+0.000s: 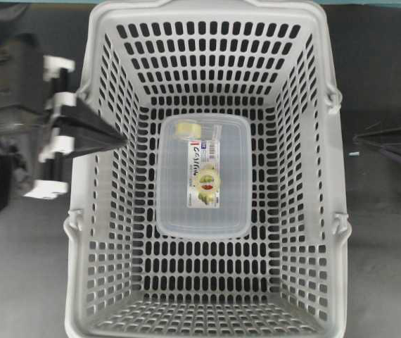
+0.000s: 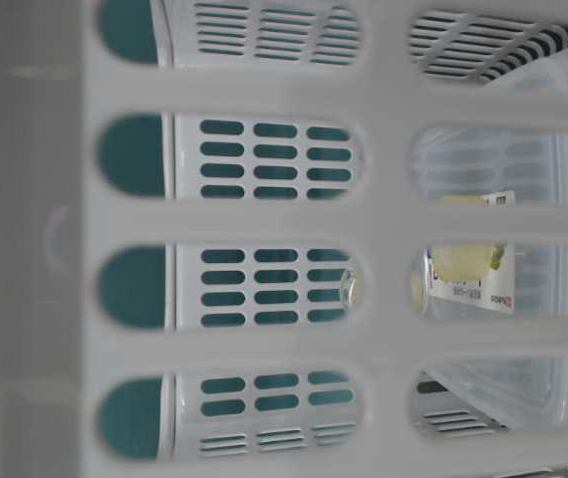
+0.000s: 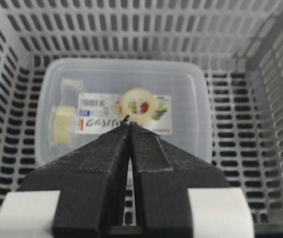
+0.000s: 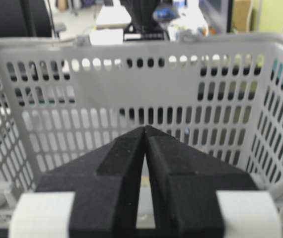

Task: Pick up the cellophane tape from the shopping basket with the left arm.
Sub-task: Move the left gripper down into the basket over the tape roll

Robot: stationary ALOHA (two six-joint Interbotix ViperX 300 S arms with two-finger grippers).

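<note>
The round roll of cellophane tape lies free on the printed label [image 1: 202,160]. My left gripper should go over the roll next, open, and close around it.
The cellophane tape [image 1: 186,127], a small pale yellow roll with a clear piece beside it, lies at the far end of a clear box [image 1: 202,211] on the floor of the grey shopping basket [image 1: 81,232]. I cannot tell whether it is on the box or inside it. My left gripper [image 1: 122,139] is shut and empty, its tip over the basket's left wall. In the left wrist view the tape [image 3: 62,124] lies left of and beyond the shut gripper [image 3: 128,124]. My right gripper [image 1: 357,141] is shut and empty, outside the basket's right wall.
The clear box with its printed label [image 3: 124,113] fills the middle of the basket floor. Slotted walls [image 3: 131,29] rise on all sides. In the right wrist view the right gripper [image 4: 145,128] faces the basket wall [image 4: 131,94] from outside. Handle pivots [image 1: 334,95] stick out at the rim.
</note>
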